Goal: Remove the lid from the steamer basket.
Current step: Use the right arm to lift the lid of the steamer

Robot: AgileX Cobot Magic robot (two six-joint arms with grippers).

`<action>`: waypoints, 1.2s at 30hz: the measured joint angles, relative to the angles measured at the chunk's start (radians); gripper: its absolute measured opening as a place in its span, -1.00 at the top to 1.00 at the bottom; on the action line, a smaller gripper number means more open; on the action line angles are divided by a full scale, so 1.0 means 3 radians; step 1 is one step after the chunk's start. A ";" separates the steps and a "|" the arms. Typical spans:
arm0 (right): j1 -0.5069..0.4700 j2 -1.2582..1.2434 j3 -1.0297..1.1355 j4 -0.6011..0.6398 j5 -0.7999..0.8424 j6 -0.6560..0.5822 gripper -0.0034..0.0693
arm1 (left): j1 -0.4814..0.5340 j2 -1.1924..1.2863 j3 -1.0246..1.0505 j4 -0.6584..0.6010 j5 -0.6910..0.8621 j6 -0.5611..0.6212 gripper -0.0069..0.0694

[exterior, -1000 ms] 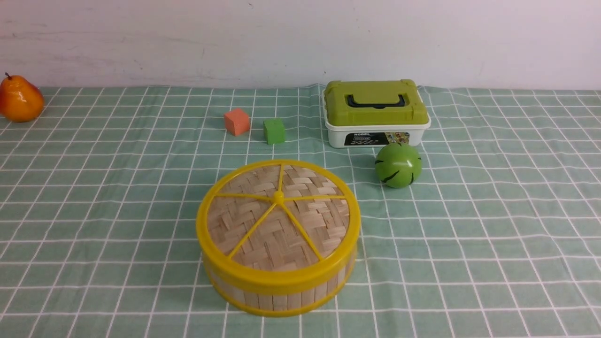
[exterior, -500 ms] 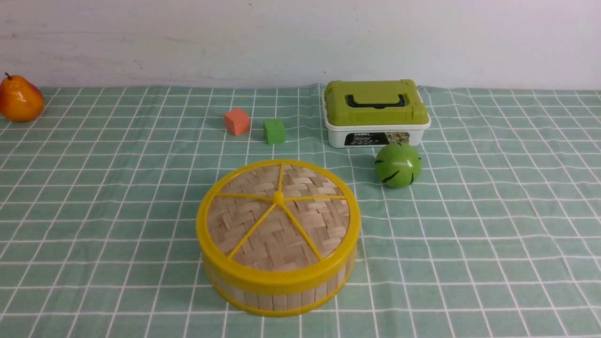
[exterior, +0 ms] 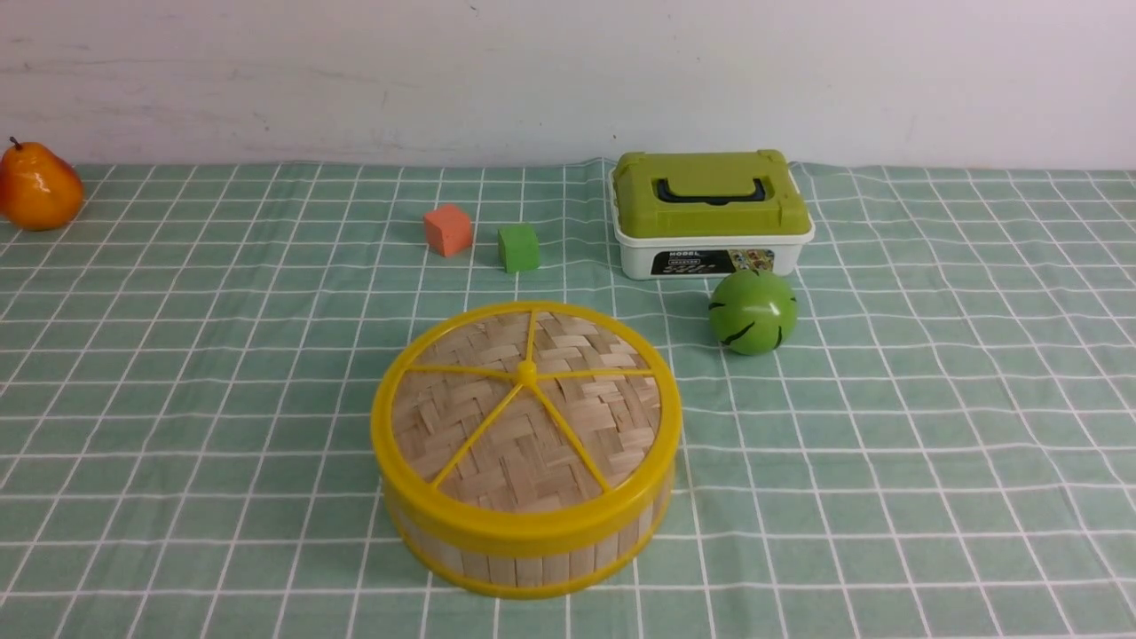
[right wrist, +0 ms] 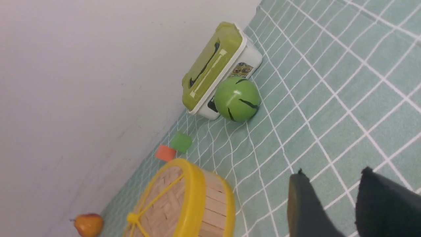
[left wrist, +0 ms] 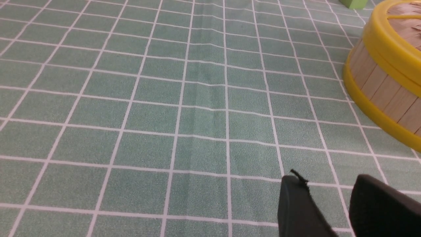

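Observation:
My gripper will lift the lid (exterior: 527, 374) free and leave the steamer basket in place, because the yellow rim (exterior: 522, 529) just caps the basket's side.
The lid (exterior: 525, 417), a woven bamboo disc with a yellow rim and spokes, sits closed on the steamer basket (exterior: 532, 559) near the table's front centre. Neither gripper shows in the front view. In the left wrist view my left gripper (left wrist: 329, 179) is open and empty above bare cloth, with the basket (left wrist: 378, 85) and the lid's rim (left wrist: 388, 42) off to one side. In the right wrist view my right gripper (right wrist: 332, 172) is open and empty, apart from the lid (right wrist: 164, 200) and the basket (right wrist: 215, 200).
A white box with an olive-green top (exterior: 710, 213) stands at the back, a green ball (exterior: 753, 311) in front of it. An orange cube (exterior: 446, 230) and a green cube (exterior: 518, 248) lie behind the basket. An orange pear (exterior: 37, 187) sits far left.

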 joint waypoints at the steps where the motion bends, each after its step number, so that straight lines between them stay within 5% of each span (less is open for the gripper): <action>1: 0.0000 0.0112 -0.0178 -0.0064 0.0103 -0.0234 0.50 | 0.0000 0.0000 0.0000 0.0000 0.0000 0.0000 0.19; 6: 0.0000 0.0866 -0.1169 -0.0480 0.0791 -0.1174 0.92 | 0.0000 0.0000 0.0000 0.0000 0.0000 0.0000 0.19; 12: 0.0000 0.2292 -0.2979 -0.0733 0.2428 -0.2403 0.96 | 0.0000 0.0000 0.0000 0.0000 0.0000 0.0000 0.19; 18: 0.0063 0.3405 -0.4029 -0.0411 0.3133 -0.2851 0.93 | 0.0000 0.0000 0.0000 0.0000 0.0000 0.0000 0.19; 25: 0.0925 0.4295 -0.4780 -0.0845 0.3188 -0.2732 0.91 | 0.0000 0.0000 0.0000 0.0000 0.0000 0.0000 0.19; 30: 0.1888 0.5115 -0.5439 -0.1750 0.3201 -0.2085 0.88 | 0.0000 0.0000 0.0000 0.0000 0.0000 0.0000 0.19; 36: 0.2325 0.5929 -0.6113 -0.2028 0.3201 -0.1787 0.67 | 0.0000 0.0000 0.0000 0.0000 0.0000 0.0000 0.19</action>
